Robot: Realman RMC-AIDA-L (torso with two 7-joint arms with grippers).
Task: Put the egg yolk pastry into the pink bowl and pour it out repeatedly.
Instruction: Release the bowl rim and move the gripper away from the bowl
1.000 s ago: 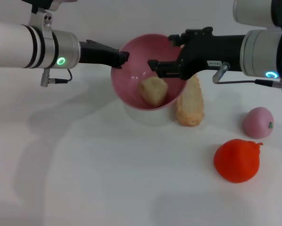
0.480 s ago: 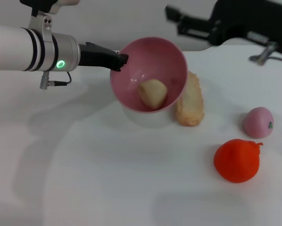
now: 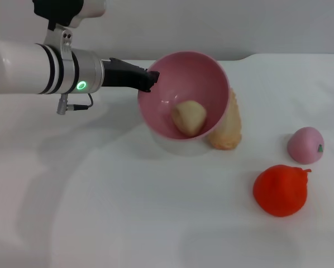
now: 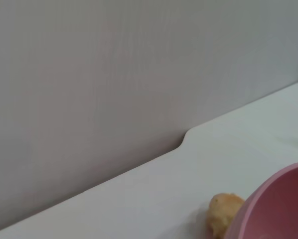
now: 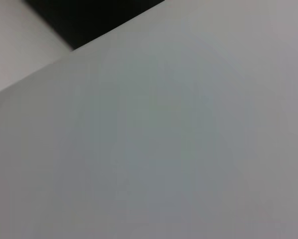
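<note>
I should pull the tipped pink bowl over to the clear surface point(image 3: 156, 159) with my left gripper before I put it down, because the bowl hangs over the long golden pastry point(image 3: 227, 129).
The pink bowl point(image 3: 185, 95) is tipped toward me near the table's middle back, its mouth facing forward. Inside it lies the pale tan egg yolk pastry point(image 3: 189, 117), low against the wall. My left gripper point(image 3: 148, 80) comes in from the left and is shut on the bowl's left rim. In the left wrist view a piece of the pink bowl rim point(image 4: 278, 204) shows, with the end of a golden pastry point(image 4: 223, 213) beside it. My right gripper is out of view; its wrist camera sees only a blank wall.
A long golden crusty pastry point(image 3: 229, 123) lies right behind the bowl on its right side. A pink peach-like ball point(image 3: 305, 145) sits at the right edge, and an orange-red fruit point(image 3: 280, 190) in front of it.
My right arm has pulled back up and out of the head view, leaving the pastry in the bowl. The left gripper has shifted the bowl slightly right and tipped it a little more upright.
</note>
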